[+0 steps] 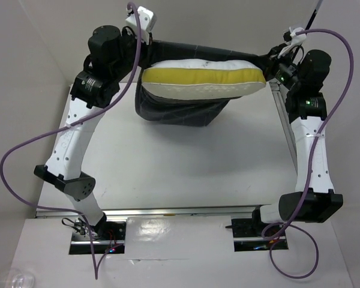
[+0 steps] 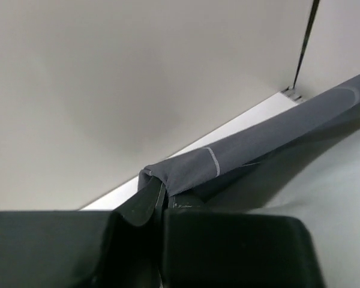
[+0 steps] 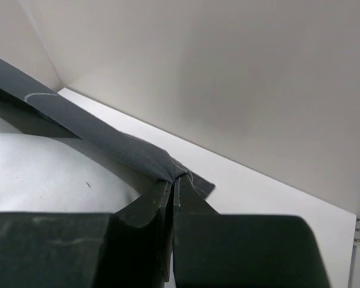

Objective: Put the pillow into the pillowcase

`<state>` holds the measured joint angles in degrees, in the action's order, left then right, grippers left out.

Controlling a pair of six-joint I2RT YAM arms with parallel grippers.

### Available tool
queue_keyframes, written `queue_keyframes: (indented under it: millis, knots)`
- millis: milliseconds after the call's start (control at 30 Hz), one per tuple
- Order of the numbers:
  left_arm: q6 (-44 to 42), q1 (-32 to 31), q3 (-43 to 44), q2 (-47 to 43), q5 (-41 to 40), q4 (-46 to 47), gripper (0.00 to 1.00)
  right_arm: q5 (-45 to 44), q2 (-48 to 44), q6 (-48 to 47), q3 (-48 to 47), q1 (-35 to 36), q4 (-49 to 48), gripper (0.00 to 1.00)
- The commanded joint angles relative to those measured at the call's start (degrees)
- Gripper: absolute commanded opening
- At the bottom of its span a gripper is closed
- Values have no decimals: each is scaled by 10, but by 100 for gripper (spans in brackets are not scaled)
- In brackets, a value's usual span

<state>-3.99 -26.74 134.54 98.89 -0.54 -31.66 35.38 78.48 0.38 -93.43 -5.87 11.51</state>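
The pillow bulges [image 1: 204, 76] out of the pillowcase's stretched opening. My left gripper and right gripper should bring the pillowcase's upper edge [image 1: 204, 52] down, then raise it to shake the pillow further in.
The pillow [image 1: 204, 78], white with a yellow band facing the camera, sits in the mouth of the dark grey pillowcase [image 1: 179, 112], which sags below it over the far part of the table. The case's upper edge is stretched taut between both grippers. My left gripper [image 1: 147, 45] is shut on the left end of that edge [image 2: 186, 171], with its jaws pinched on the fabric [image 2: 161, 187]. On the other side, my right gripper [image 1: 271, 60] is shut on the right corner [image 3: 138, 157], the fabric bunched at its tips [image 3: 175, 179]. The pillow's white surface [image 3: 42, 174] lies just below.
White walls [image 1: 42, 54] stand close behind and on both sides of the table [image 1: 186, 174]. Purple cables [image 1: 24, 150] loop off both arms. A metal rail [image 1: 186, 211] runs along the near edge, another [image 1: 283, 120] down the right side.
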Motion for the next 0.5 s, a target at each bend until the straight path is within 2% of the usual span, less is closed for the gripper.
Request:
queue_keyframes:
  millis: [0,67,133,233,300,367,467]
  knots:
    - [4,41,-27,-16,-66,20,0,-43,13,-31,-46,-17,-38,0]
    - [17,58,-68,-10,-66,6,0,-49,39,-39,-59,-17,34,0]
    - [30,70,-43,9,-61,-22,0,-54,45,-39,-75,-17,45,0]
    - [36,76,20,23,-61,-28,0,-68,24,-31,-80,-30,-23,0]
    - [36,76,70,34,-50,-44,0,-81,-8,-26,-42,-30,-105,0]
    - [42,81,47,34,-44,-51,0,-81,-22,-26,-12,-30,-132,0]
    - [65,81,-13,10,-32,-51,0,-73,-33,-26,18,-30,-122,0]
